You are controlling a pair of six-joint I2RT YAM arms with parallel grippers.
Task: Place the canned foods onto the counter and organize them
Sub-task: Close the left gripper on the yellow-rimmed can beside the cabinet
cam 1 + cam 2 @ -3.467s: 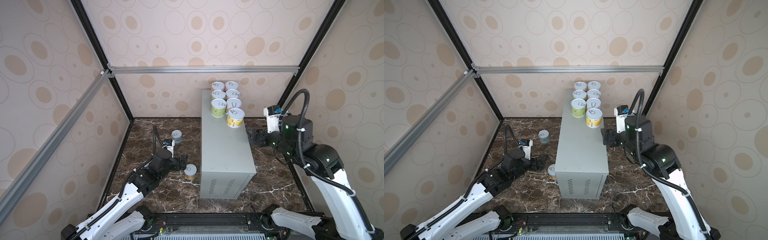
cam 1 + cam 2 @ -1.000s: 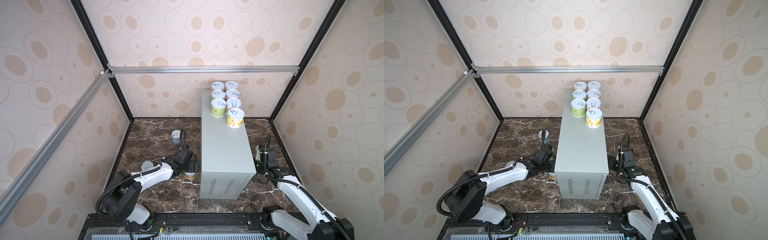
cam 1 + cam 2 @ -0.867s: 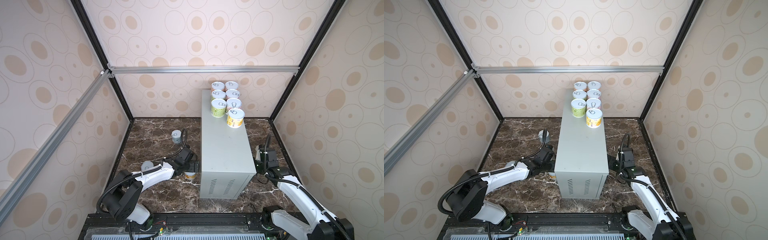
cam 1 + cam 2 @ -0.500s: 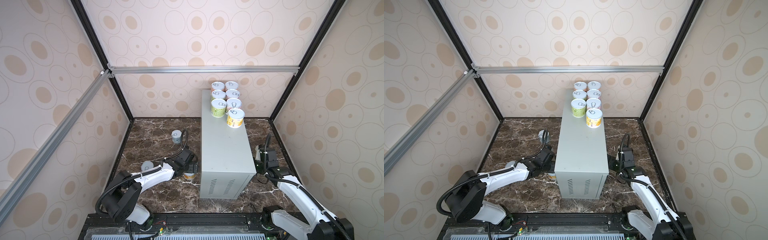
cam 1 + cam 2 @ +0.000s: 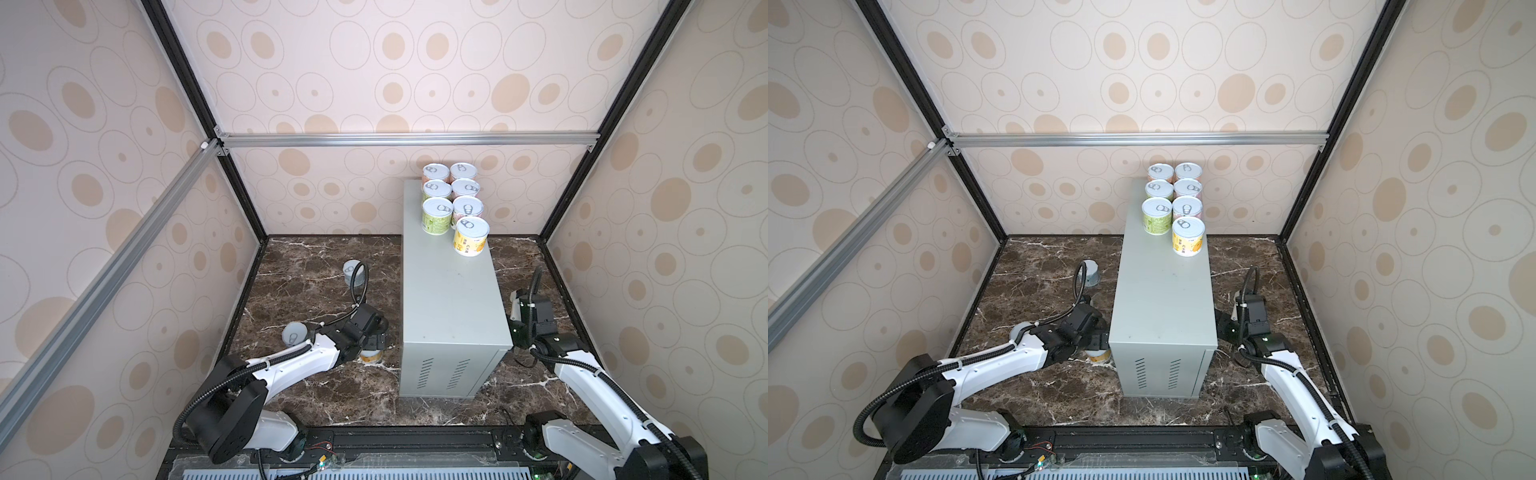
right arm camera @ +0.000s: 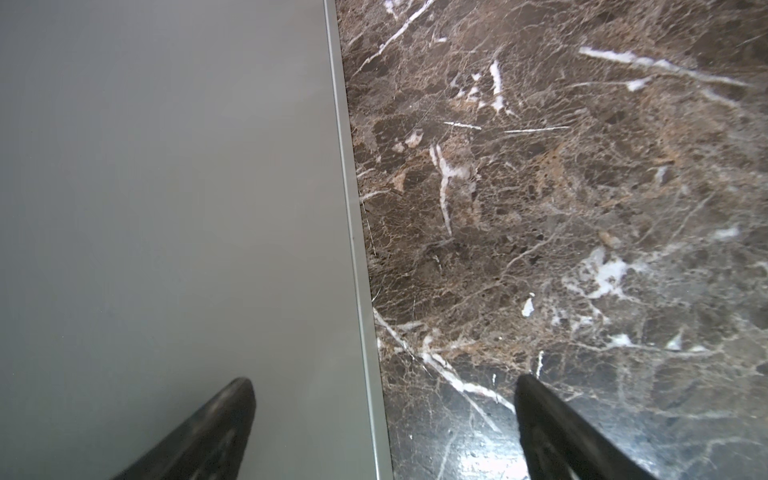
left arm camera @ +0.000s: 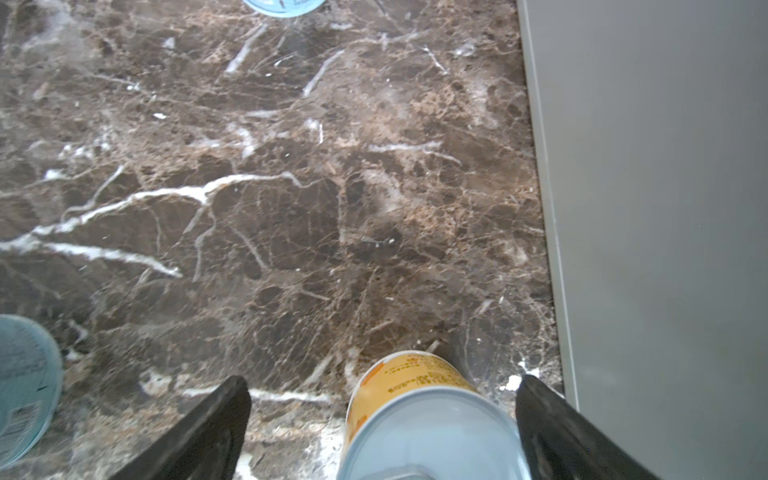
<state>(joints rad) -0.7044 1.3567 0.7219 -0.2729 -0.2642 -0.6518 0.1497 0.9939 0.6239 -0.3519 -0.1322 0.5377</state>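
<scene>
I can see the orange-labelled can sitting off centre below my left gripper's open fingers, nearer the cabinet-side finger, so next I should pull back and lower them around it before closing.
Several canned foods stand in two rows at the far end of the counter. An orange-labelled can stands on the marble floor beside the counter's left wall. My left gripper hangs over it, open, its right jaw against the can, pushing it left. Down on the counter's right side, my right gripper is open and empty, one finger in front of the counter wall.
Two pale blue cans stand on the marble floor: one far left of the counter, one by the left forearm. Patterned walls and a black frame close the cell.
Since the earliest frames only the left arm has moved: the left gripper a little leftward, away from the counter; the right has stayed still beside the counter. Over the last second the left gripper and the orange can moved a little left, away from the counter; hardly anything else moved.
</scene>
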